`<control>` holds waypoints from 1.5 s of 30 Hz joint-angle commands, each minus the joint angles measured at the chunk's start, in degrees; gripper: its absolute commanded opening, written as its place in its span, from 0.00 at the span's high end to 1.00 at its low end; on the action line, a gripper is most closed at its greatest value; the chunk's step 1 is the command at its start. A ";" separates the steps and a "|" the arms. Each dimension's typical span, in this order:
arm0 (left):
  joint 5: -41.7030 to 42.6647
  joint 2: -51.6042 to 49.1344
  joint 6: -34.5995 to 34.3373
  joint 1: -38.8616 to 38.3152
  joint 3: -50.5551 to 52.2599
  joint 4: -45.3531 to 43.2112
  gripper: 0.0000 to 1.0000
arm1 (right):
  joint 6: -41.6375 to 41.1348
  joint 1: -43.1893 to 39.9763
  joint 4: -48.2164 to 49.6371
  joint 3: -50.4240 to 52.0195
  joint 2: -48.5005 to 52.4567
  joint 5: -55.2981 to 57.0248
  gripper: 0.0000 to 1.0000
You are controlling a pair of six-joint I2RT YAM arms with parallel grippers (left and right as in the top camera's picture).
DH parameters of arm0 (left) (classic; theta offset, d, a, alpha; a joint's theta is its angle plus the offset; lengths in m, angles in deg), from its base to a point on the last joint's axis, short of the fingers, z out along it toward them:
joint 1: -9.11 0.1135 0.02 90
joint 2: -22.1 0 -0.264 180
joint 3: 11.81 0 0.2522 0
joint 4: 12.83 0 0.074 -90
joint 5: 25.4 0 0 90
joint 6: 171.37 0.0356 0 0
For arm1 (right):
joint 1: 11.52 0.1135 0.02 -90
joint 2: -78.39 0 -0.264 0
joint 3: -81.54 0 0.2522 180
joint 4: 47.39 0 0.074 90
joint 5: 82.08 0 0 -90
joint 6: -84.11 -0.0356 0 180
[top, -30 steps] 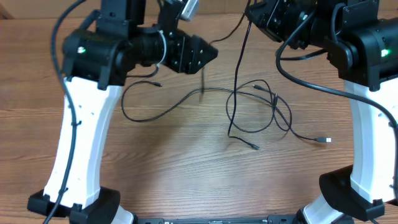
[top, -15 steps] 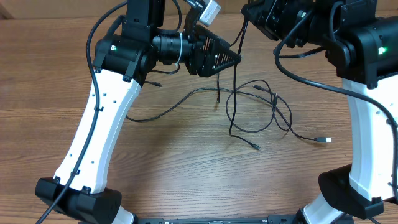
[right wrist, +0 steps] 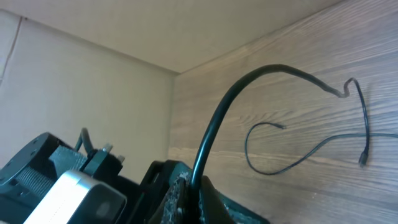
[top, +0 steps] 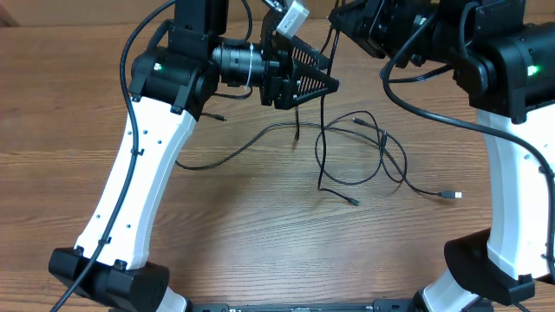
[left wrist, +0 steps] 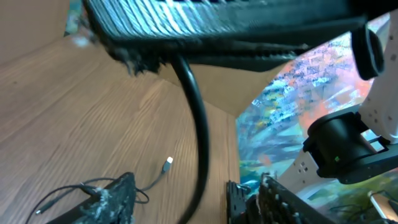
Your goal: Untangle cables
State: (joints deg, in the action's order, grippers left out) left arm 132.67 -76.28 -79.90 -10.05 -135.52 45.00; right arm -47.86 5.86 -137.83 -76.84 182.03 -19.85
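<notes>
I should take the hanging piece (top: 332, 52) with my left gripper and carry it clear to that gripper's own side, because the strand of cable in my right gripper hangs over the looped cable (top: 351, 184).
The cables (top: 364, 149) are thin black cords in a loose tangle on the wooden table, with one strand trailing left (top: 208, 160) and a pale plug tip (top: 452, 196) at the right. My right gripper (top: 340, 19) is at the top, shut on one strand (right wrist: 231, 99) that hangs down to the tangle. The pinch shows in the right wrist view (right wrist: 198, 186). My left gripper (top: 323, 83) is open beside that hanging strand. In the left wrist view the strand (left wrist: 198, 118) passes between its spread fingers (left wrist: 180, 202), and the pale plug (left wrist: 168, 163) lies beyond.
The white arm bases stand at the front left (top: 104, 277) and front right (top: 490, 269). The arms' own thicker black wires (top: 416, 74) hang near the right arm. A small plug end (top: 218, 116) lies under the left arm.
My left arm has swung right, bringing its gripper up to the hanging strand. The loose cable end near the middle shifted slightly right. The right gripper has kept its hold.
</notes>
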 commanded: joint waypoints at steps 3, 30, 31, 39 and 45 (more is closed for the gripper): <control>-3.19 0.02 -1.46 -0.85 0.31 -1.57 0.40 | 0.00 0.31 0.09 0.28 0.13 -3.17 0.96; -18.43 4.83 -13.03 0.68 0.15 -3.96 0.96 | 6.51 0.02 -11.93 0.28 0.13 24.76 0.14; -20.63 6.38 -14.25 1.31 -0.09 -3.93 0.96 | 6.51 0.02 -14.08 0.28 0.13 27.93 0.07; -31.95 16.33 -16.72 10.88 -3.91 -2.78 0.96 | 9.53 0.02 -20.35 0.31 0.13 35.85 0.00; -35.26 23.15 -16.74 35.89 -6.08 3.72 0.96 | 9.53 0.02 -20.35 0.31 0.13 35.63 0.00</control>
State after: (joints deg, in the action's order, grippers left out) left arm 99.85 -55.24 -96.07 15.41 -140.46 46.31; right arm -39.19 5.86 -158.29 -76.58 182.03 14.36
